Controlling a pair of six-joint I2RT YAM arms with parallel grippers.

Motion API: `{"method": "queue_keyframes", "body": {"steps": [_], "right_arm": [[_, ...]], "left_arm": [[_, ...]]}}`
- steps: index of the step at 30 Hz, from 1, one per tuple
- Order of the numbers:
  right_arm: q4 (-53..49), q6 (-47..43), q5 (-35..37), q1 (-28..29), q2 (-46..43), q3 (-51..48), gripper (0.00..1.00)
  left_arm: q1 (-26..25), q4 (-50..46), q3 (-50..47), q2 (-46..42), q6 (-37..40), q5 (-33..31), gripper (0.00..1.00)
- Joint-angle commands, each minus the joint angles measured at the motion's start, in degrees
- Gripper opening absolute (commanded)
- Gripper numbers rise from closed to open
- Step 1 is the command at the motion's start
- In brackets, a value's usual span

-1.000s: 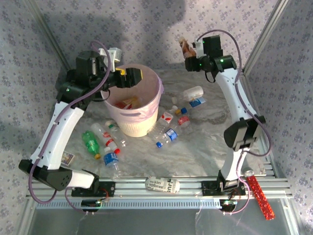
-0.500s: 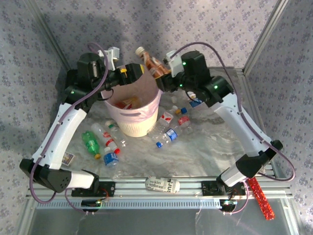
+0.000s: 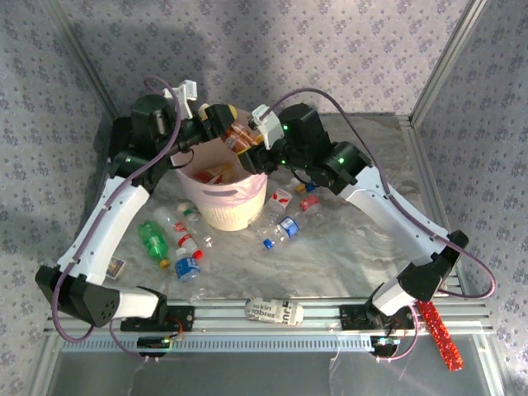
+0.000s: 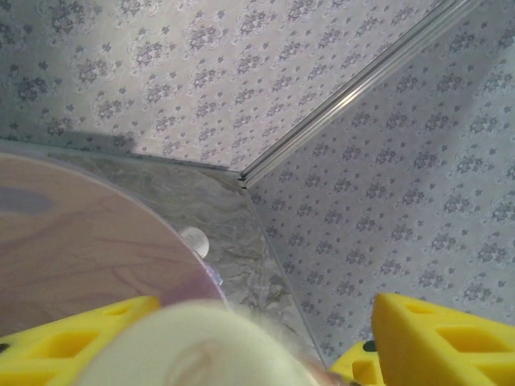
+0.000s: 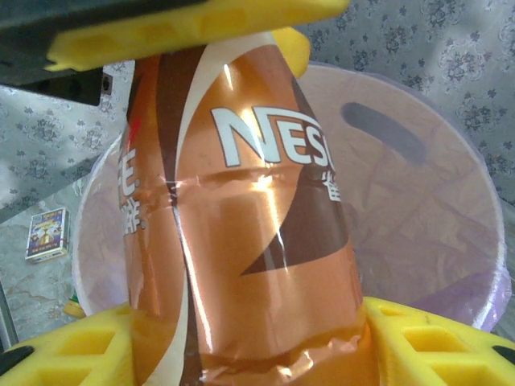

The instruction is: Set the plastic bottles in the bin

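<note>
Next, my left gripper should close on the bottle's pale cap (image 4: 193, 350), because the cap is between its fingers. My right gripper can then let go, and my left gripper will drop the bottle into the bin (image 3: 209, 157).
The pale pink bin (image 3: 227, 210) stands left of centre, with bottles inside it (image 3: 214, 173). My right gripper (image 3: 250, 148) is shut on an orange-brown bottle (image 3: 238, 139) and holds it over the bin's far rim; in the right wrist view the bottle (image 5: 249, 241) sits between the yellow fingers (image 5: 72, 346) above the bin's mouth (image 5: 418, 233). My left gripper (image 3: 221, 120) stands open around the bottle's pale cap (image 4: 201, 346), with a gap to its right finger (image 4: 434, 338). More plastic bottles lie left of the bin, one green (image 3: 153, 239), and a cluster lies on its right (image 3: 289, 216).
A white printed packet (image 3: 272, 312) lies on the front rail and a red glittery strip (image 3: 436, 330) lies at the near right. A small card box (image 3: 113, 266) sits near the left arm. Patterned walls and metal posts close in the table.
My right arm has swung left from the far right corner, carrying the orange-brown bottle over the bin. My left gripper's jaws have narrowed around the bottle's cap.
</note>
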Motion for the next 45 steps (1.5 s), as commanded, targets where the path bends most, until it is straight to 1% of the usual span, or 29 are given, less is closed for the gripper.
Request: {"method": "queue_keyframes", "body": {"steps": [1,6,10,12,17,19,21,24,28,30,32,35,37,41,45], "right_arm": [[4.0,0.28,-1.3,0.34,-0.2,-0.8,0.52],[4.33,0.65,-2.02,-0.8,1.02,-0.31,0.53],[4.1,1.03,-2.74,-1.58,2.04,0.33,0.58],[3.72,1.22,-3.13,-1.9,2.19,0.73,0.65],[3.19,2.12,-4.31,-3.71,0.88,0.72,0.88],[3.25,3.14,-4.96,-5.0,-0.47,0.21,0.94],[3.55,4.46,-5.53,-6.62,-2.3,-0.94,0.99],[3.56,7.25,-4.56,-9.77,-5.39,-3.08,0.99],[3.51,13.62,-2.2,-15.95,-9.94,-8.22,0.99],[4.11,17.53,-2.85,-19.93,-12.36,-11.53,0.99],[5.83,20.94,-4.98,-24.31,-14.73,-15.62,0.99],[7.05,23.75,-6.82,-28.83,-17.29,-20.21,0.99],[7.11,24.64,-6.59,-30.87,-18.45,-22.26,0.99],[5.91,28.31,-3.65,-35.22,-19.31,-25.66,0.99],[2.32,31.47,-3.19,-40.11,-15.84,-26.43,0.99]], "left_arm": [[0.53,4.09,-0.29,-1.65,-1.42,1.07,0.59],[0.88,3.59,-0.38,-1.85,-1.19,0.6,0.45],[1.3,3.23,-0.37,-1.94,-1.06,0.22,0.34],[1.57,2.98,-0.21,-1.86,-0.64,0.08,0.32],[2.92,0.62,1.23,-1.5,1.31,-0.59,0.31],[3.58,-1.08,2.06,-1.28,2.89,-1.24,0.31],[4.04,-3.75,3.36,-0.69,5.6,-2.62,0.31],[4.31,-9.75,6.73,1.5,11.05,-4.51,0.31],[4.14,-16.03,10.34,4.49,17.46,-8.08,0.32],[3.91,-17.88,11.68,5.51,20.15,-9.85,0.32],[3.29,-20.23,13.64,7.05,23.37,-11.92,0.32],[1.34,-25.09,17.3,10.28,28.63,-15.55,0.32],[-0.56,-28.88,19.39,12.38,31.79,-18.06,0.33],[-3.27,-32.73,20.29,14.92,35.66,-22.39,0.36],[-4.68,-34.37,18.92,16.07,37.76,-25.31,0.39]]}}
